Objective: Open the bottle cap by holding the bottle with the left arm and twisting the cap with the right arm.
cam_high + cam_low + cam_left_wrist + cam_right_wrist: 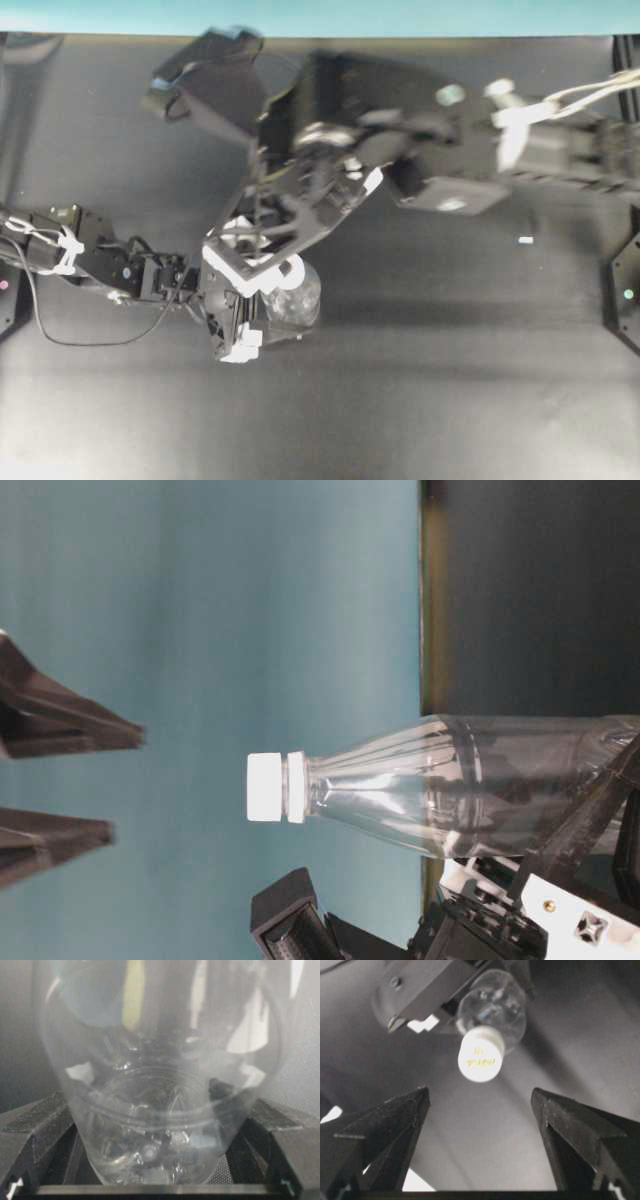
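Observation:
My gripper will twist the white cap (480, 1056), and the cap will turn in place and stay on, because it sits low and square on the neck (490, 1033).
The clear bottle (470, 785) stands upright on the black table, and my left gripper (157, 1127) is shut on its lower body. Its black fingers (35, 1132) press on both sides of the bottle (160, 1085). In the overhead view the left gripper (262, 305) holds the bottle (298, 298) from the left. The white cap (480, 1055) is on the neck and also shows in the table-level view (266, 787). My right gripper (479, 1094) is open above the cap, with a clear gap to it. Its jaws stand wide apart in the table-level view (125, 783) too.
The right arm's boxy housing (450, 150) reaches across the middle of the table from the right. A small white tape mark (526, 240) lies on the black table to the right. A teal wall (320, 15) runs along the back edge.

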{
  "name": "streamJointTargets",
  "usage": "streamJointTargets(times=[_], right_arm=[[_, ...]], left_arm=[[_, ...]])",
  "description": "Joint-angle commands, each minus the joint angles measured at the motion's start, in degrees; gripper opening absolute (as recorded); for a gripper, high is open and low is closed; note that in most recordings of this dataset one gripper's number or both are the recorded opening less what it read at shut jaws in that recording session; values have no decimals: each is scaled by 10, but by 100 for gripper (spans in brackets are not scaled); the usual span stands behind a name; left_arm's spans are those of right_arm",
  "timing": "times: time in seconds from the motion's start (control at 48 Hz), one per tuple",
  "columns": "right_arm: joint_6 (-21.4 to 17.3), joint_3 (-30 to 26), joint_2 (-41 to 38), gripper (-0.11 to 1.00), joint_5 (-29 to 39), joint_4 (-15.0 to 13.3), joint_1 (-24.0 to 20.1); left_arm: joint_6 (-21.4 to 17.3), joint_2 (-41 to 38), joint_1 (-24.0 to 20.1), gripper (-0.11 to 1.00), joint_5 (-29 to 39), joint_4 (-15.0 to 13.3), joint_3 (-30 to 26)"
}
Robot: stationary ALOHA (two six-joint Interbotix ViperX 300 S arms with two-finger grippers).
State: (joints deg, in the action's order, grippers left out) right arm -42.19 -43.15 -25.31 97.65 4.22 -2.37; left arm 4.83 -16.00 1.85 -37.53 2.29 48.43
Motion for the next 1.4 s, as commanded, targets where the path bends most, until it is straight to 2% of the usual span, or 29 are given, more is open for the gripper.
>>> streamJointTargets(times=[0.0,0.167,0.479,0.625,1.104,1.25,1.375], right_arm=[[-2,4,-5,78,-4,0,-19],[20,41,-8,78,-33,1,-28],[22,138,20,78,-107,2,-32],[23,166,33,78,-122,-3,-22],[25,155,30,77,-131,1,-15],[25,155,30,63,-123,13,-18],[25,155,30,35,-124,13,-15]], left_arm=[[3,2,1,88,2,3,-3],[3,3,2,88,2,3,-3],[4,5,5,88,2,3,1],[4,6,5,88,2,3,1],[4,7,7,88,2,3,1],[4,7,7,88,2,3,1],[4,7,7,88,2,3,1]])
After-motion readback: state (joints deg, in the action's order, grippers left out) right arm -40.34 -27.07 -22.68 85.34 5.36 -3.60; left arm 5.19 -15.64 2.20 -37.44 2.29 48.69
